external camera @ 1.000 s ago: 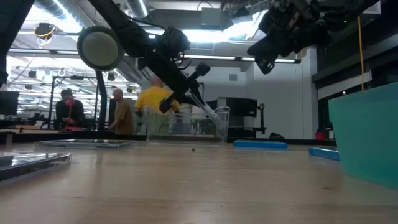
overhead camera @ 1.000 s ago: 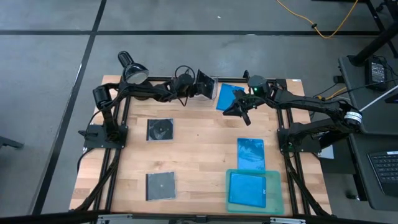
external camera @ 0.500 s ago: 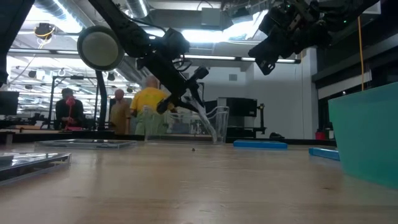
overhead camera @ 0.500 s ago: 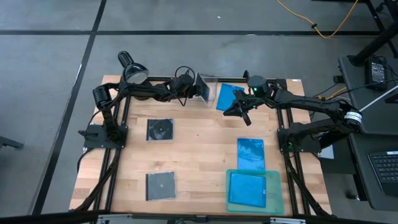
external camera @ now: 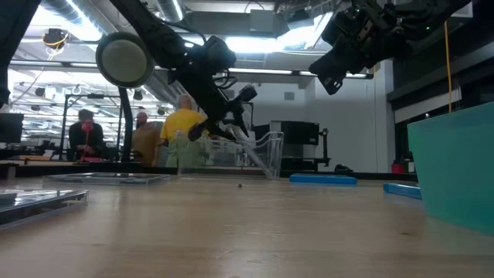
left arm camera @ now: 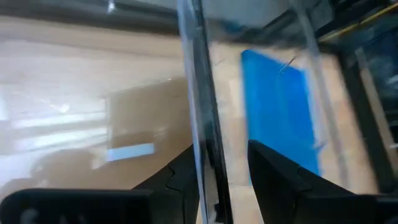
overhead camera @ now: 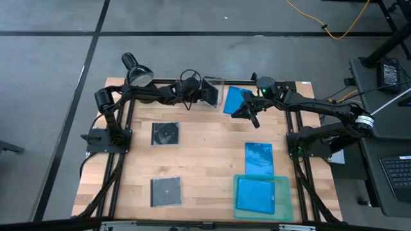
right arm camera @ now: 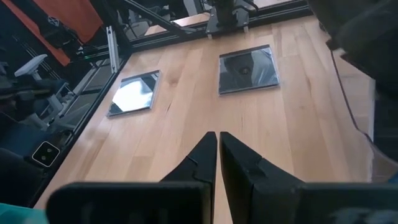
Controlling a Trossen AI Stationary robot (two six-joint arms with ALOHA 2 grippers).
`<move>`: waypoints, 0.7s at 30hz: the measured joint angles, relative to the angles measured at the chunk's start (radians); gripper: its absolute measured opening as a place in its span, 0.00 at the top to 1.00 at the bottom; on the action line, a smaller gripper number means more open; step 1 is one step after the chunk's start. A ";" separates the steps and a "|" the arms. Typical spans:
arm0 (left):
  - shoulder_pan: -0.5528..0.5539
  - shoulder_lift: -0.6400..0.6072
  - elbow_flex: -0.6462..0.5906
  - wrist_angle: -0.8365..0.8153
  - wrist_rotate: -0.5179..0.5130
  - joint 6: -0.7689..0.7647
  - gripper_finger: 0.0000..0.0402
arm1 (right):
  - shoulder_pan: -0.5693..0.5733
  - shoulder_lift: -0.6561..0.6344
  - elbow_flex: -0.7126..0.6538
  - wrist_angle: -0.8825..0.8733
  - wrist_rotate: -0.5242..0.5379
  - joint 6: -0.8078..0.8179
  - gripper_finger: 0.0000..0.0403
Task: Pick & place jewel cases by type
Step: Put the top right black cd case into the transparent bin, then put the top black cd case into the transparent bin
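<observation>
My left gripper should next move up with its fingers open until the clear case (external camera: pixel 261 158) lies flat on the bin's bottom (external camera: pixel 231 176), because the case leans within the clear bin's sides.
My left gripper (overhead camera: pixel 209 94) reaches along the far edge into the clear bin (overhead camera: pixel 221 82) and is open. A clear square jewel case (left arm camera: pixel 202 106) stands on edge between its fingers and leans slanted inside the bin (external camera: pixel 258 154). My right gripper (overhead camera: pixel 247 113) hovers shut and holds nothing, beside a blue jewel case (overhead camera: pixel 235 100) lying flat at the far edge. Two more clear cases with discs (overhead camera: pixel 166 133) (overhead camera: pixel 166 191) lie flat on the left. One blue case (overhead camera: pixel 259 158) lies on the right, another (overhead camera: pixel 255 194) in the teal tray (overhead camera: pixel 287 200). My left gripper has its fingers apart on either side of the clear case's upper edge (left arm camera: pixel 205 162), coming slanting down from the table's left. The case runs close along one finger (left arm camera: pixel 185 177); whether it touches that finger I cannot tell.
The table's middle is bare wood (overhead camera: pixel 205 160). A lamp (overhead camera: pixel 136 72) and the left arm's mount stand at the far left. Beyond the far edge, people (external camera: pixel 185 131) move about in the room.
My left gripper has opened around the clear case and tipped a little, staying in place at the bin. The case stays leaning in the bin.
</observation>
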 joint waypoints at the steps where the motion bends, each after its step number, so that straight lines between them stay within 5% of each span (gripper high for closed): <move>1: 0.000 -0.009 0.005 -0.044 -0.005 0.014 0.71 | 0.000 0.000 0.000 -0.002 0.000 -0.001 0.94; 10: 0.000 -0.080 0.125 -0.301 -0.121 0.152 0.71 | -0.004 0.000 0.000 -0.023 -0.001 -0.035 0.94; 21: -0.051 -0.128 0.220 -0.322 -0.163 0.194 0.71 | -0.005 0.000 0.000 -0.027 -0.001 -0.048 0.94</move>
